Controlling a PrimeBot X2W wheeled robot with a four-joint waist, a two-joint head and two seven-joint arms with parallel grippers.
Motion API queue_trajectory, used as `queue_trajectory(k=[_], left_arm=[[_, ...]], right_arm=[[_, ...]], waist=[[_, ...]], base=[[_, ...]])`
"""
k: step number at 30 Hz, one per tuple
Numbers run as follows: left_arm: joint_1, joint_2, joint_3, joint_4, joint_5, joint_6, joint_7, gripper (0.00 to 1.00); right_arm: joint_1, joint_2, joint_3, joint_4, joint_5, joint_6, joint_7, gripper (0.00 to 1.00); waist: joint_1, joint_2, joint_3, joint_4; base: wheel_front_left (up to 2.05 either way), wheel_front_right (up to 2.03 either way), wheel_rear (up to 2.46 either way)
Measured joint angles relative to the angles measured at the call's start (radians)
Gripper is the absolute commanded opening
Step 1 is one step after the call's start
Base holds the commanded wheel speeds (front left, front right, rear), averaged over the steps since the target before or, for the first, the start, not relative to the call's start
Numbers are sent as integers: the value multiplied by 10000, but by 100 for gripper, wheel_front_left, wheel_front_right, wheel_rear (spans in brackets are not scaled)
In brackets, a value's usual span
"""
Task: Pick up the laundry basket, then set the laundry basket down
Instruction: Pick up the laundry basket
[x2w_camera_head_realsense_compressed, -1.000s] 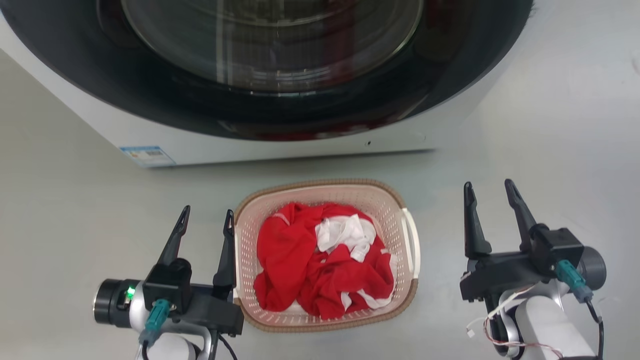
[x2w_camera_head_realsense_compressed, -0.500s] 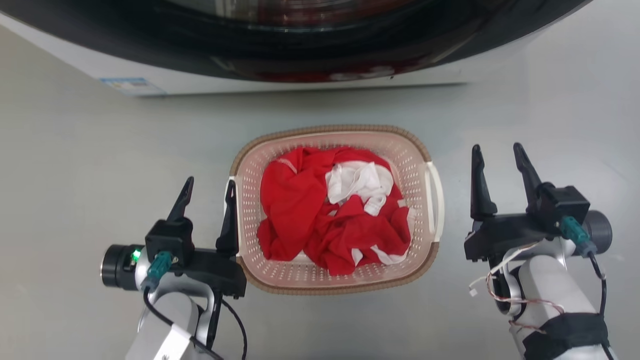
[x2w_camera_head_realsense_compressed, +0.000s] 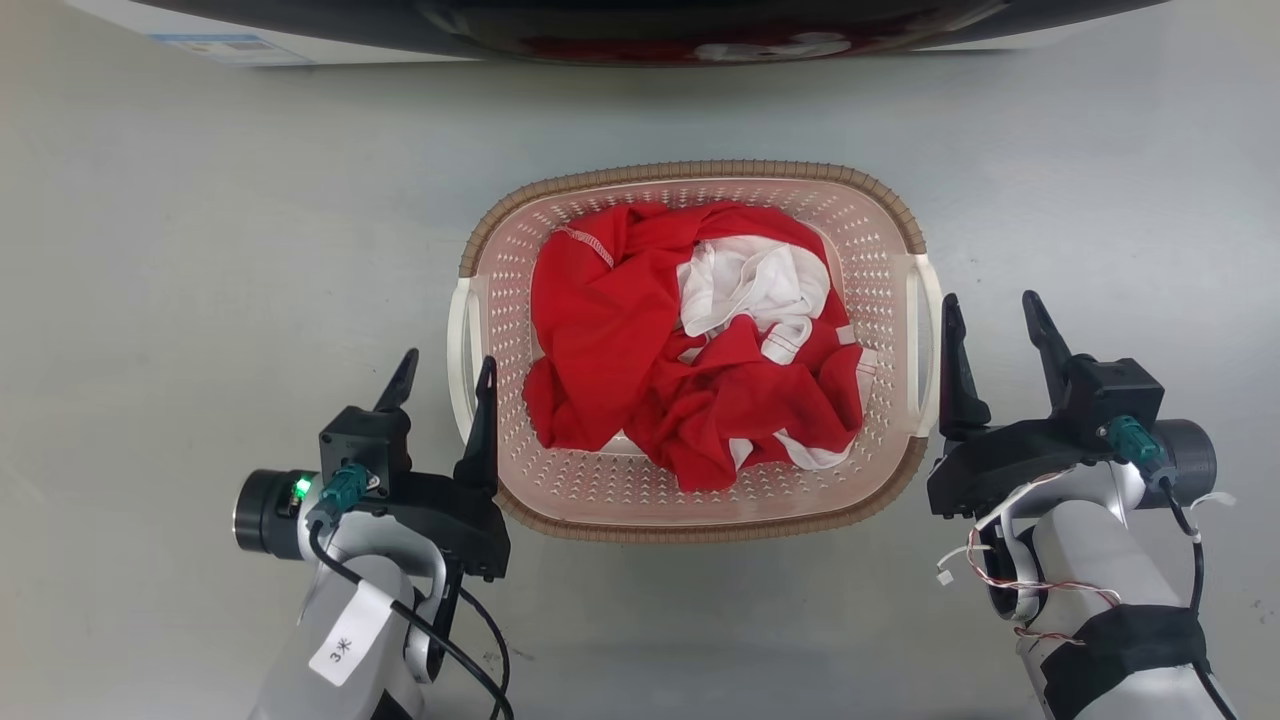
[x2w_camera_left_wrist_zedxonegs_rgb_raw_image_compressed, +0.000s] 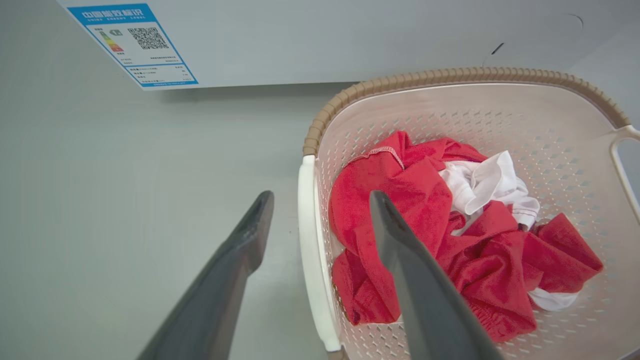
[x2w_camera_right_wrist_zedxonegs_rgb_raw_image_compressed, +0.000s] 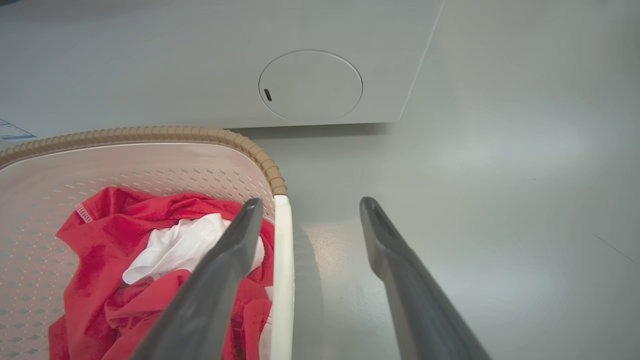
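Note:
The white handle continues straight on from the laundry basket's brown rim. I expect the handle to stay fixed in line when I lift the laundry basket.
The laundry basket, cream-pink with a brown woven-look rim, stands on the grey floor holding red and white clothes. My left gripper is open at the basket's left white handle. In the left wrist view that handle runs between my left gripper's two fingers. My right gripper is open beside the right white handle. In the right wrist view that handle lies between my right gripper's fingers, close to the left finger. Neither gripper grips anything.
The white washing machine with its dark door stands just beyond the basket. Its energy label and a round service cover face the wrist cameras. Grey floor surrounds the basket on both sides.
The head camera has tipped down and come closer, so the washing machine slid toward the top edge. My right gripper has moved in to the right handle. The left has come down to the left handle.

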Motion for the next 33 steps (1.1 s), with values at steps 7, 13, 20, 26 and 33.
queue_trajectory(k=[7, 13, 20, 26, 33], left_arm=[[-47, -6, -349, 731, -355, -115, 0, 100], [-360, -10, -617, 1195, -765, -190, 2, 100], [-856, -31, -963, 1551, -1162, -186, 2, 100], [-1260, -33, -1344, 1881, -1597, -134, 2, 100], [-1428, -35, -1808, 2276, -2159, -98, 0, 100]], right_arm=[[-221, 12, 107, 431, 42, 44, 0, 100], [-296, 17, 171, 842, 56, 73, 0, 100], [-681, 19, 330, 1329, 56, 161, 0, 100], [-1196, 23, 566, 1856, 56, 247, 0, 100], [-1494, 31, 648, 2583, 144, 245, 63, 84]], waist=[[-2, -1, 147, -3], [-2, -1, 280, -5], [-2, -1, 568, 45], [-1, -1, 801, 119], [-2, -2, 927, 198]], base=[[0, 0, 0], [0, 0, 0], [0, 0, 0], [0, 0, 0], [0, 0, 0]])
